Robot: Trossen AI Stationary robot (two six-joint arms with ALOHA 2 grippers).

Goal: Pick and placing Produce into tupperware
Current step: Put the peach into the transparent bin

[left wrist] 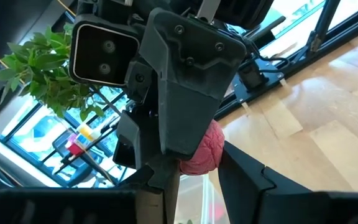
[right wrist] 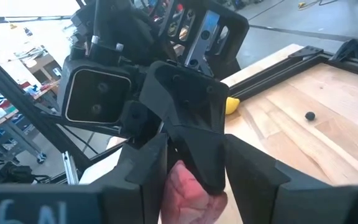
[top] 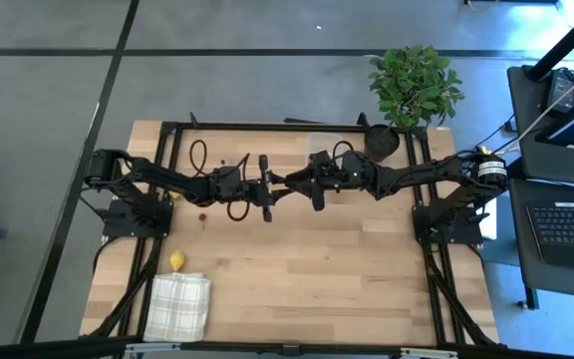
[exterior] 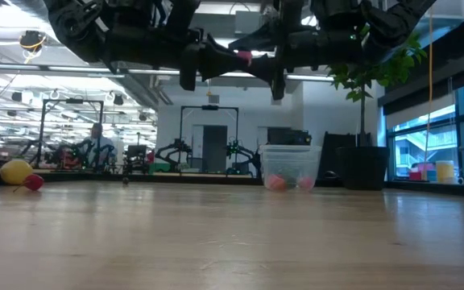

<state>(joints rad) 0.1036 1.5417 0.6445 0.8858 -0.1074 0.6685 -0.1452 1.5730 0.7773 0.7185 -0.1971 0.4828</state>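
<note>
I should open my right gripper and take the pink-red piece by its loose end, because my right gripper's fingers straddle my left gripper's finger beside the piece.
High above the middle of the table my two grippers meet tip to tip, left gripper and right gripper. Both are shut on one pink-red fruit piece between them. The clear tupperware stands on its base at the far edge beside the plant pot, with pinkish pieces inside. A yellow lemon and a red piece lie on the table's left part. A small dark berry lies farther back. My left gripper pinches the pink-red piece between its two fingers, which come level from the table's left. The piece is lifted clear, high over the table. My right gripper's finger covers part of it. My right gripper has the same piece between its two fingers, coming level from the table's right. The piece reaches both of its fingers. One finger of my left gripper lies over the piece's upper side.
A white checked cloth lies at the near left corner. A black pot with a green plant stands at the far right edge. Bare wood lies between the cloth and the right arm's base.
</note>
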